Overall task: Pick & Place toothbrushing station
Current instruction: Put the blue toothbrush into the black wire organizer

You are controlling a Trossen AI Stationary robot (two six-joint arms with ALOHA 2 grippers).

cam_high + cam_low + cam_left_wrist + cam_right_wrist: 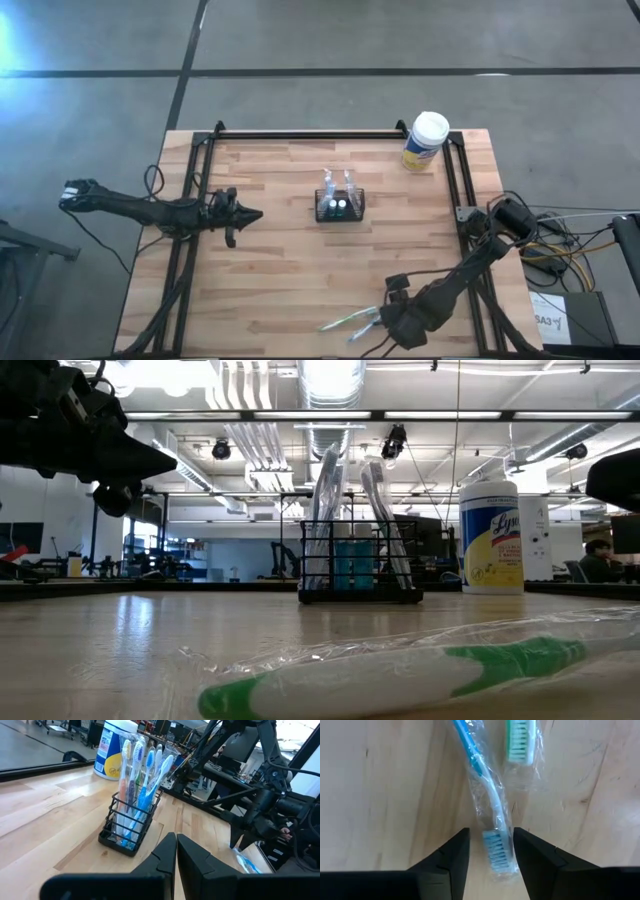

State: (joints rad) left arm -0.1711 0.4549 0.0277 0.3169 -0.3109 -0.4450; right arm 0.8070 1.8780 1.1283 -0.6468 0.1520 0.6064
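Next, I raise the toothbrush and pass its handle (pixel 356 335) to my left gripper before I stand it up, because my right gripper is at the flat blue toothbrush's head end (pixel 499 851).
The toothbrushing station (pixel 340 206) is a small black wire holder at mid-table, resting on its base with several wrapped toothbrushes upright in it; it also shows in the low view (pixel 360 560) and the left wrist view (pixel 127 827). My left gripper (pixel 255 214) is shut and empty, above the table to the holder's left, pointing at it (pixel 176 845). My right gripper (pixel 372 322) is open near the table's near edge. Its fingers stand on either side of the head end of a blue wrapped toothbrush (pixel 492 845) lying flat. A green wrapped toothbrush (pixel 520 742) lies beside it.
A white-capped, yellow-labelled round canister (pixel 425 140) stands at the far right corner. The green toothbrush (pixel 400 675) lies close to the near edge. Black frame rails (pixel 200 180) run along the table's left, right and far sides. Bare wood lies between the holder and the near edge.
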